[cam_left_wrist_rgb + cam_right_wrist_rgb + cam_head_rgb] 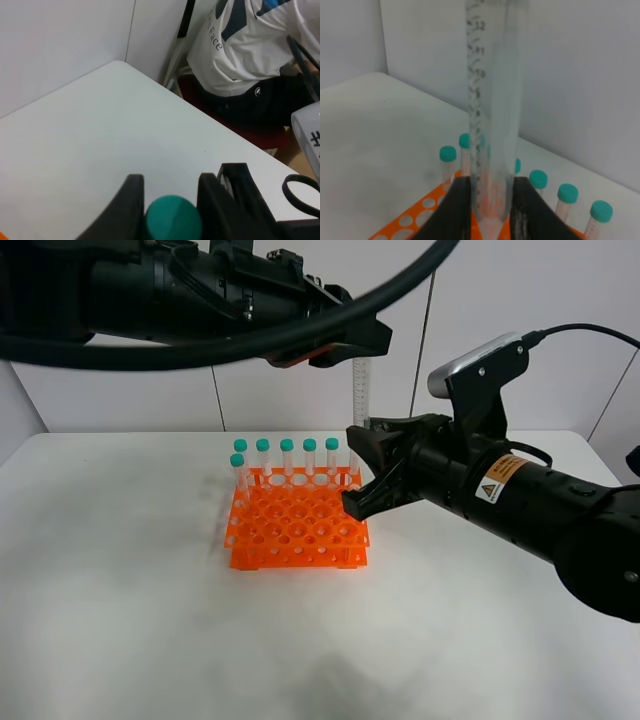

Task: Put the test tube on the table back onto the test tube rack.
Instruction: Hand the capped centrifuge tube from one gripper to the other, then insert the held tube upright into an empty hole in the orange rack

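Next, I open my right gripper and move it away first, because it is holding the test tube's lower part (pixel 492 187) above the rack, and my left gripper will keep holding the teal cap (pixel 174 218).
The test tube (pixel 361 390) hangs upright in the air above the back right corner of the orange test tube rack (pixel 297 525). My left gripper (pixel 345 348) is shut on its top end; the left wrist view shows the teal cap (pixel 173 219) pinched between the black fingers (pixel 127 210). My right gripper (pixel 363 470) is shut on the lower part, with the clear graduated test tube (pixel 492 125) rising from between its fingers (pixel 457 210), tapered tip down. Several identical capped tubes (pixel 286 455) stand along the rack's back row and left side.
The white table (pixel 120 590) spreads wide around the rack. Behind the rack is a white wall. A seated person in a white shirt (pixel 250 45) is beyond the table's edge. A black cable (pixel 300 325) arcs across the top of the high view.
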{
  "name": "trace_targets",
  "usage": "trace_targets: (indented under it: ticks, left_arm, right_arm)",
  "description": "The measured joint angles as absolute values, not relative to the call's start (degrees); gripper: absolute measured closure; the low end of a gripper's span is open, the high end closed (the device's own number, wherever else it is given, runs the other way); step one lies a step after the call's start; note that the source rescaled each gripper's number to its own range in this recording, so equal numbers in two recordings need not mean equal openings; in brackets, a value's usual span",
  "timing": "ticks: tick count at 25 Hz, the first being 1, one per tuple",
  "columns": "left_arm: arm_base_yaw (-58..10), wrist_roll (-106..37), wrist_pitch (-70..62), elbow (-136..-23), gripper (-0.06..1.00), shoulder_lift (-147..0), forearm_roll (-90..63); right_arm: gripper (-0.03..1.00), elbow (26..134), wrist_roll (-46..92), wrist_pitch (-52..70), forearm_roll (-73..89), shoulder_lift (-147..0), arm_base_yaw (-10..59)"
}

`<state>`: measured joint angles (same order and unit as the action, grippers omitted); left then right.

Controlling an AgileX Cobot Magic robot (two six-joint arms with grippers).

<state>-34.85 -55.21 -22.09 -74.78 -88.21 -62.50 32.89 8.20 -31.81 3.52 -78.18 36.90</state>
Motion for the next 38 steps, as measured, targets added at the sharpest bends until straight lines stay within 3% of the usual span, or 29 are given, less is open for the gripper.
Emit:
trace_targets:
  ticks: [2,7,15,19,21,30,38]
  left_arm:
    - [-34.9,-55.2,-22.1,-74.8,0.94,-88.2,-62.6]
    - [-34.9,-55.2,-22.5,-74.8,0.94,-88.2,-62.7]
    - [-34.9,-55.2,-22.4,-74.8,0.94,-88.2,-62.7]
    - [-34.9,-55.2,-22.4,-74.8,0.94,-88.2,-62.7]
    - [-34.9,-55.2,-22.4,-74.8,0.94,-88.2,-62.7]
    - [-34.9,-55.2,-22.4,-74.8,0.94,-88.2,-62.7]
    - [-34.9,-55.2,-22.4,-74.8,0.94,-88.2,-62.7]
  right_arm:
    - [0.90,32.9,8.1,-32.1,2.5,-78.2,36.9]
    - [0.48,32.9,8.2,-33.6,0.9,-78.2,36.9]
    - [0.36,32.9,9.8,-29.0,1.1,-78.2,36.9]
    - [0.08,32.9,12.2,-26.3,4.9,-78.2,36.9]
    - [0.01,32.9,14.1,-26.2,8.1,-78.2,36.9]
    - [-0.03,32.9,24.5,-22.6,16.5,-78.2,36.9]
    - [-0.03,32.9,26.3,-8.0,18.5,-78.2,36.6]
